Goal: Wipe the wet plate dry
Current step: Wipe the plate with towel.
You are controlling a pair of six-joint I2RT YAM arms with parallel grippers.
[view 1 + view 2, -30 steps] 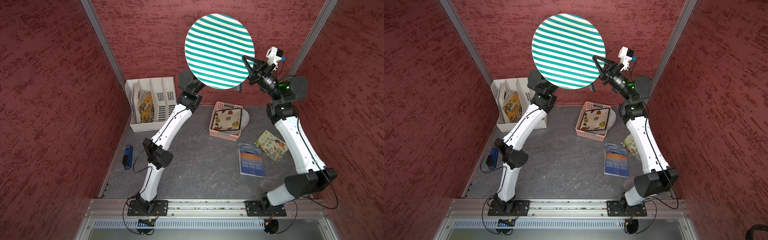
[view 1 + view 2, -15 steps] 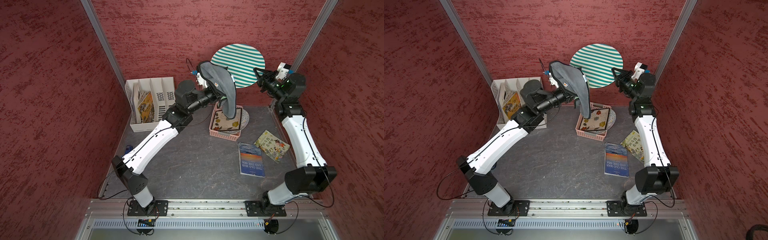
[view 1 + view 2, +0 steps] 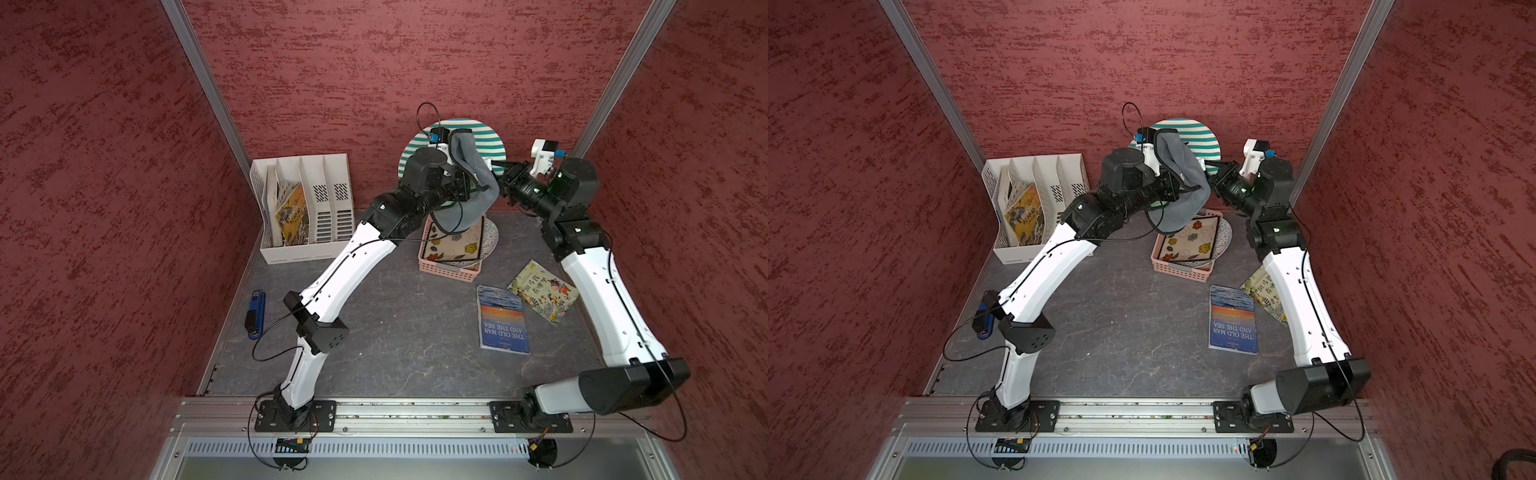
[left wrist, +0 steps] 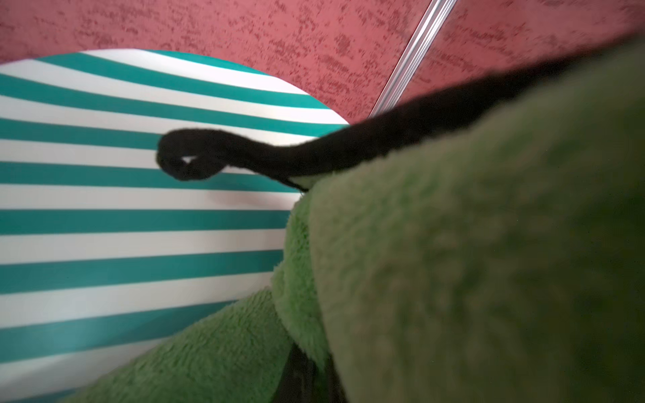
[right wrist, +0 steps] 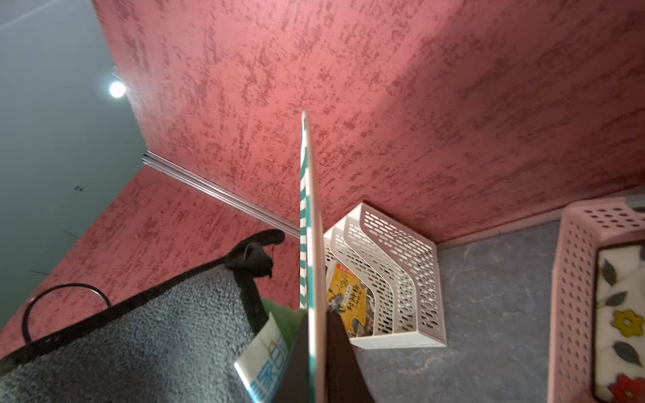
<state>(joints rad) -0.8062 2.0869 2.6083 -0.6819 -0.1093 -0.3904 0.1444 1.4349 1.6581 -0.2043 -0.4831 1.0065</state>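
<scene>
The cloth reaches the fingers of the robot's right gripper at the plate's rim (image 3: 493, 165), so the left gripper should pull the cloth back over the plate's striped side (image 3: 414, 150), away from those fingers.
The plate (image 3: 494, 135) (image 3: 1204, 135), round with teal and white stripes, stands on edge in the air by the back wall. My right gripper (image 3: 505, 172) (image 5: 317, 370) is shut on its rim, one finger on each face. A cloth (image 3: 473, 174) (image 3: 1179, 166), grey outside, green inside and edged in black, hangs from my left gripper (image 3: 459, 187), which is shut on it. The cloth (image 4: 453, 261) lies against the plate's striped face (image 4: 139, 216) and hides most of the left fingers. In the right wrist view the plate (image 5: 311, 216) shows edge-on beside the cloth (image 5: 139, 335).
Right below the plate stands a pink basket (image 3: 449, 270) holding a flowered square dish and a patterned round one. A white file rack (image 3: 303, 208) sits at the back left. Two books (image 3: 503, 320) (image 3: 542, 297) lie at the right, and a blue stapler (image 3: 255, 309) at the left.
The right arm has lowered the plate from high up to near the back wall. The left arm has swung in with the cloth and brought it against the plate's face.
</scene>
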